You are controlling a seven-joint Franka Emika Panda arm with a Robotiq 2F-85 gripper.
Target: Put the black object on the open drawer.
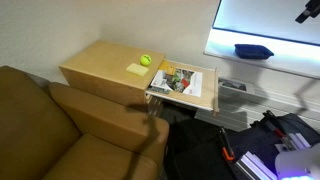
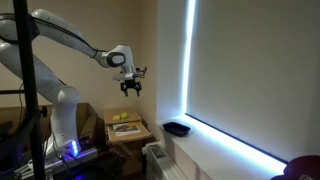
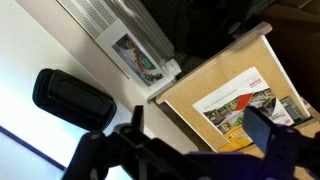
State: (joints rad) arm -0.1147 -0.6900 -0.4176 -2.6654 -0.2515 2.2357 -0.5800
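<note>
The black object is lying on the window sill, while my empty gripper is pointing toward the open drawer point(image 3: 235, 97). Next, I swing across and go down to the black object's edge point(image 1: 267, 54).
The black object point(image 1: 253, 50) is a dark navy, flattish item with a raised rim, lying on the white window sill; it also shows in an exterior view point(image 2: 177, 128) and in the wrist view point(image 3: 72, 97). The open drawer point(image 1: 206, 90) sticks out of the pale wooden cabinet with colourful printed papers inside; it shows in the wrist view point(image 3: 196, 88) too. My gripper point(image 2: 132, 88) hangs high in the air, open and empty, well above and apart from the black object. Its two dark fingers frame the wrist view point(image 3: 196, 132), and it sits at the top edge of an exterior view point(image 1: 308, 13).
A yellow-green ball point(image 1: 146, 60) and a yellow note point(image 1: 136, 69) lie on the cabinet top point(image 1: 100, 62). A brown sofa point(image 1: 60, 130) stands in front of the cabinet. A large black bag point(image 1: 195, 155) lies on the floor. A radiator point(image 3: 110, 20) runs below the sill.
</note>
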